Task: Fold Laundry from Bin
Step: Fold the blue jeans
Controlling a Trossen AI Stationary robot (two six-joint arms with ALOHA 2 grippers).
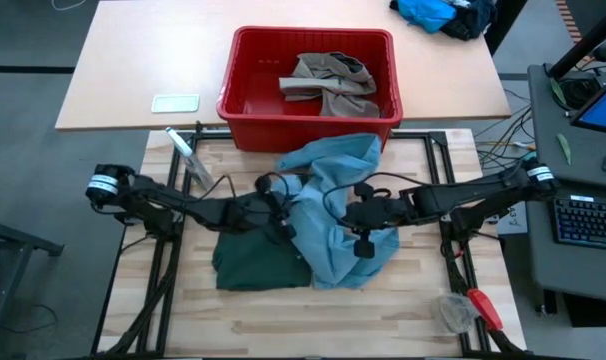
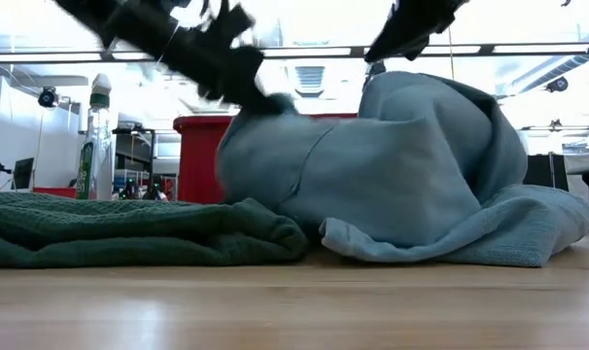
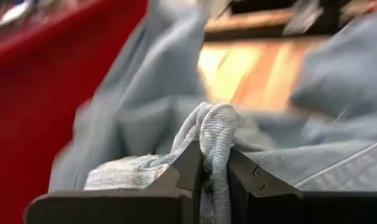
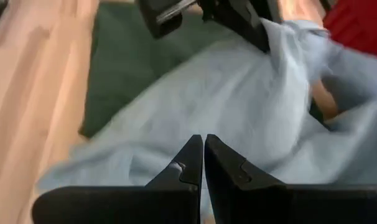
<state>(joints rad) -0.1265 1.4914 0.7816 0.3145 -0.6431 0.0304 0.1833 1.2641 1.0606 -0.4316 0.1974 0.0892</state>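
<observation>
Next, my right gripper takes the trousers' raised fold (image 3: 218, 129) from my left gripper and pulls the denim trousers away, because part of them reaches over the folded dark green garment (image 1: 306, 252) beside them.
Light blue denim trousers (image 1: 338, 200) lie on the wooden table just in front of the red bin (image 1: 245, 108), heaped over one end of the dark green shorts (image 1: 255, 262), which lie flat. A khaki piece (image 1: 328, 82) lies inside the bin. My left gripper (image 3: 205, 163) is shut on the denim at the heap's left side (image 2: 260, 99). My right gripper (image 4: 203, 146) is shut above the denim's middle (image 1: 348, 215), and nothing shows between its fingers. My left gripper pinches a bunched fold of the denim (image 3: 216, 127) between its two fingers; the fold bulges out past the fingertips. The fingers come from the table's left, slanting slightly down. The pinched part is raised off the table, while the rest lies slack on the table and the shorts.
A clear bottle (image 1: 183, 152) stands at the table's far left. A flat pale object (image 1: 175, 102) lies on the far tabletop left of the bin. A red-handled tool (image 1: 483, 308) is near the front right corner. A bright blue cloth heap (image 1: 428, 12) sits far back.
</observation>
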